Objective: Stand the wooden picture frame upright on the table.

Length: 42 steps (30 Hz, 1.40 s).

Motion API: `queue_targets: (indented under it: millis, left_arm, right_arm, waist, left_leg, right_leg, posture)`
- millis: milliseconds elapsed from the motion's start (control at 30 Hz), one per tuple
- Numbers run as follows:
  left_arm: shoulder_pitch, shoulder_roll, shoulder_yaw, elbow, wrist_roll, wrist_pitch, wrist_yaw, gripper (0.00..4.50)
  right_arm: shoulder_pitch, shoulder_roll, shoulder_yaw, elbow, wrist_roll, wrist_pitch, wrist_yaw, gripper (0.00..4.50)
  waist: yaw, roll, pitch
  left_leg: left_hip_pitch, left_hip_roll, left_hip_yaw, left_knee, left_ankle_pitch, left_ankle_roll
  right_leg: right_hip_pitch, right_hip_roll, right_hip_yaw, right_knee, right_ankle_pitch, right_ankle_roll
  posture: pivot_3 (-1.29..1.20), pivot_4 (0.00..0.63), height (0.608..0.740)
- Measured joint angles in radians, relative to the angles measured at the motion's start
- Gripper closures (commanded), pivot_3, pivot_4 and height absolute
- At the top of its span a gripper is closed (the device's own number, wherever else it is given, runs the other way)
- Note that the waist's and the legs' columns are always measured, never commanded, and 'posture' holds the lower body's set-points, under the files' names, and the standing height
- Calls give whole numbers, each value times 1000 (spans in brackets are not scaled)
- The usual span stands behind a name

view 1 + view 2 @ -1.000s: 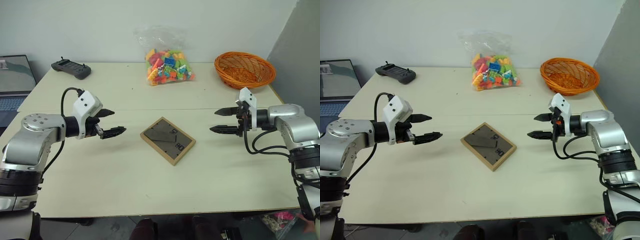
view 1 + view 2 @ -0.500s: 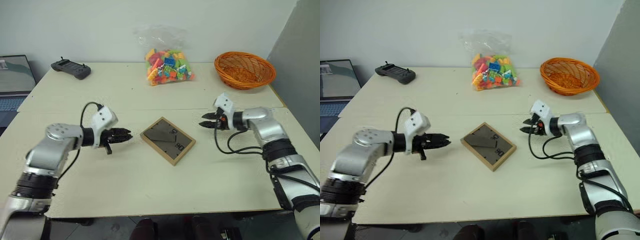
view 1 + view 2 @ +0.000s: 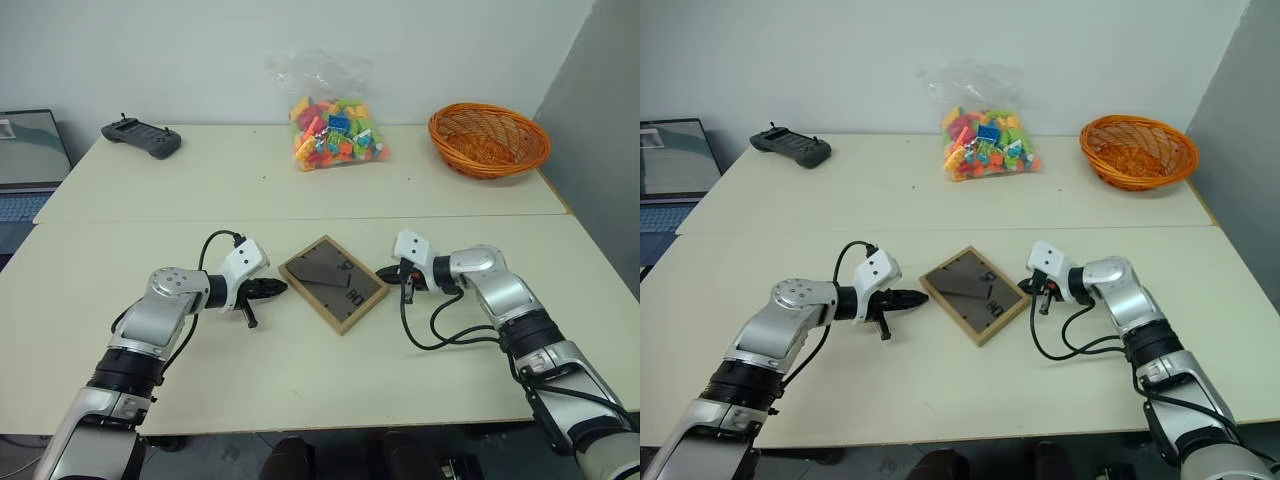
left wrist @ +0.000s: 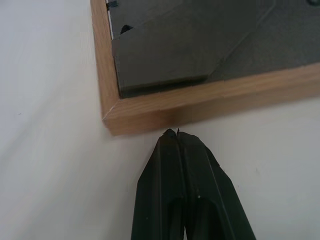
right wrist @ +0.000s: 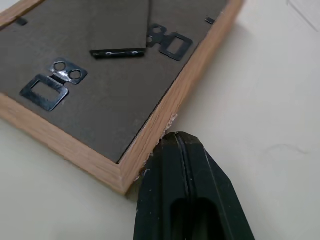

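Note:
I should push the long edge (image 3: 362,267) with my right gripper to turn the picture frame (image 3: 333,285) square before I open the stand, because it is lying at a slant between my grippers.
The wooden picture frame (image 3: 333,283) lies flat, back panel up, in the middle of the cream table (image 3: 300,370). Its dark brown back and folded stand (image 4: 200,50) face upward, with metal hangers (image 5: 45,90) on it. My left gripper (image 3: 280,288) is shut with nothing between its fingers, and its tip is right at the frame's left edge (image 4: 150,115). From the other side my right gripper (image 3: 388,274) is shut too, its tip against the frame's right edge (image 5: 165,125).
A bag of colourful bricks (image 3: 335,130) and an orange wicker basket (image 3: 489,138) stand at the back. A black controller (image 3: 142,137) and a laptop (image 3: 30,150) sit at the far left. A seam (image 3: 150,220) crosses the table behind the frame.
Both arms dropped and came inward to the frame from either side. Both grippers went from open to shut. The frame has turned slightly.

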Motion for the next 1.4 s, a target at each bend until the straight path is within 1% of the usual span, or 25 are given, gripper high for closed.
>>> queue_targets:
  millis: [200,333,433,500,533,600,700,767,867,933,967,1033,1133,1233,1267,1400]
  left_arm:
    - [-66,-36,-16,78,56,-32,15,4500]
    - [-78,-45,-16,101,81,-58,34,4500]
    - [-72,-33,-22,85,95,-58,29,4500]
    - [-52,4,-22,53,93,-45,6,4500]
    - [-39,32,-9,31,71,0,-18,4311]
    - [-30,58,16,21,40,65,-50,3994]
    - [1,130,52,-52,-84,270,-165,3454]
    - [1,164,85,-89,-199,457,-240,3036]
    - [-2,165,124,-64,-295,628,-263,2350]
    - [-16,134,171,37,-352,767,-246,1993]
    - [-17,126,183,69,-369,806,-237,1786]
    - [-18,116,197,101,-389,853,-229,1394]
    - [-21,96,205,125,-403,859,-217,673]
    - [-57,55,224,198,-416,855,-215,70]
    - [-70,44,226,219,-418,851,-215,10]
    - [-94,10,224,270,-419,827,-211,10]
  right_arm:
    - [48,22,12,-126,1,77,2,4488]
    - [87,25,30,-190,5,116,9,4488]
    - [87,25,40,-177,-4,99,-8,4488]
    - [74,23,39,-143,-16,76,-34,4488]
    - [61,19,36,-107,-26,63,-57,4499]
    - [51,17,25,-75,-36,48,-81,4500]
    - [18,31,11,-20,-41,26,-122,4500]
    - [5,48,2,3,-42,11,-139,4500]
    - [3,56,2,4,-41,3,-144,4500]
    - [9,57,2,-3,-41,3,-140,4500]
    - [15,57,2,-8,-40,3,-137,4500]
    - [35,57,2,-27,-40,10,-132,4500]
    - [47,56,2,-53,-39,24,-130,4500]
    - [63,58,3,-85,-39,40,-128,4500]
    - [68,59,5,-96,-39,49,-127,4500]
    - [80,66,19,-136,-39,75,-124,4500]
  waist:
    - [2,0,0]
    - [2,0,0]
    - [1,0,0]
    - [-1,0,0]
    - [-6,0,0]
    - [-15,0,0]
    - [-23,0,0]
    - [-24,0,0]
    - [-23,0,0]
    - [-21,0,0]
    - [-21,0,-1]
    - [-22,0,-1]
    - [-23,0,-1]
    - [-18,1,-2]
    - [-16,1,-2]
    - [-13,2,-3]
  left_leg:
    - [0,-1,-1,0,0,0]
    - [0,-1,-1,0,0,0]
    - [1,-1,-1,0,0,0]
    - [1,-1,-1,0,0,0]
    - [1,0,-1,0,0,-1]
    - [1,0,-1,0,0,0]
    - [0,0,-2,-1,0,0]
    - [0,0,-2,-1,0,0]
    - [1,0,-2,-1,0,0]
    - [0,-1,-2,0,0,0]
    - [0,-1,-3,0,0,0]
    - [0,-1,-3,0,0,-1]
    - [1,0,-3,0,1,-2]
    - [2,-1,-3,0,1,-2]
    - [3,-1,-3,0,1,-2]
    - [6,-2,-3,0,0,-1]
  right_leg:
    - [0,0,-1,0,0,0]
    - [0,0,0,0,0,0]
    - [0,0,0,0,0,0]
    - [0,0,0,0,0,0]
    - [0,0,0,0,0,0]
    - [0,0,0,0,0,0]
    - [0,1,0,0,0,0]
    - [0,2,0,0,0,0]
    - [1,1,0,0,0,0]
    - [1,1,-1,0,0,0]
    - [1,1,-1,0,0,0]
    - [1,1,-1,0,0,0]
    - [1,1,0,0,0,0]
    - [2,0,-1,1,0,0]
    - [3,0,-1,1,0,0]
    - [5,0,-1,1,0,0]
  posture:
    - [0,150,740]
    - [0,150,740]
    - [0,150,740]
    - [0,150,740]
    - [0,150,740]
    - [0,150,740]
    - [0,150,740]
    - [0,150,740]
    - [0,150,740]
    - [0,150,740]
    - [0,150,740]
    - [0,150,740]
    - [0,150,740]
    - [0,150,740]
    - [0,150,740]
    - [0,150,740]
